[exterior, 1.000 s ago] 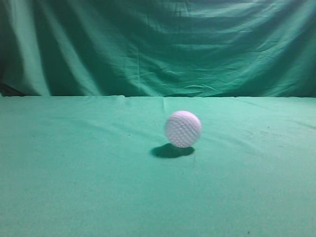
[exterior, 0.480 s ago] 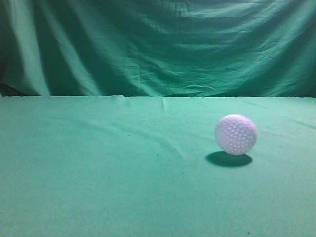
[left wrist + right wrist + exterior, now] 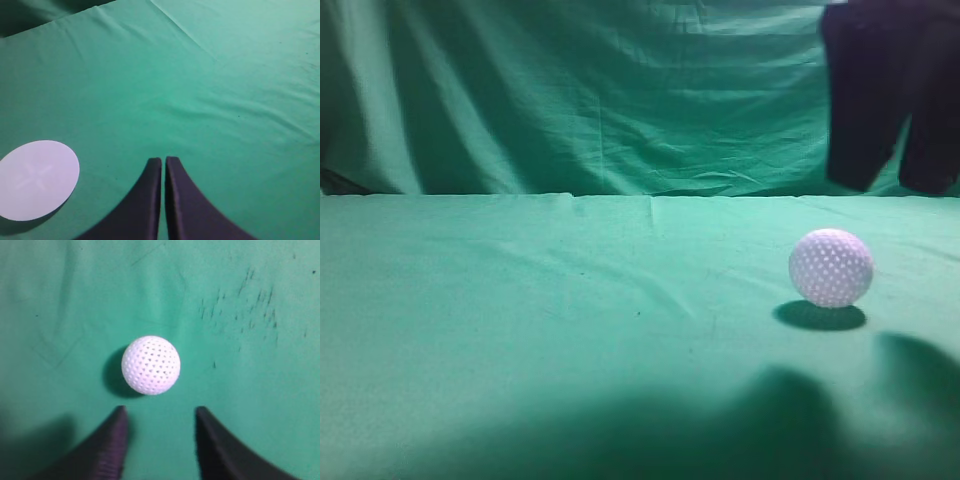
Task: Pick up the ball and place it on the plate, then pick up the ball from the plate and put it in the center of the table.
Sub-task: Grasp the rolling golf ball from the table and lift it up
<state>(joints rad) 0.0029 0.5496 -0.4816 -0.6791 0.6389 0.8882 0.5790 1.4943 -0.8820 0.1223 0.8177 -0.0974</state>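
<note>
Next, my right gripper picks up the ball (image 3: 831, 268) and puts it on the cloth nearer the plate (image 3: 552, 252), because the ball lies far from the plate and my left gripper.
The white dimpled golf ball (image 3: 831, 267) rests on the green table (image 3: 520, 330) at the right; it also shows in the right wrist view (image 3: 150, 365). My right gripper (image 3: 160, 412) is open and empty, hanging above the ball with its two dark fingers showing at the top right of the exterior view (image 3: 890, 180). My left gripper (image 3: 163, 161) is shut and empty over bare cloth. A white round plate (image 3: 36, 179) lies on the table to its left in the left wrist view; it is out of the exterior view.
A draped green cloth backdrop (image 3: 620, 100) hangs behind the table's far edge. Dark smudges mark the cloth (image 3: 250, 300) beyond the ball in the right wrist view. Arm shadows fall on the near cloth (image 3: 770, 420).
The ball has rolled from the middle to the right of the table. My right gripper's fingers have come into the exterior view above it, and shadows now fall on the front of the table.
</note>
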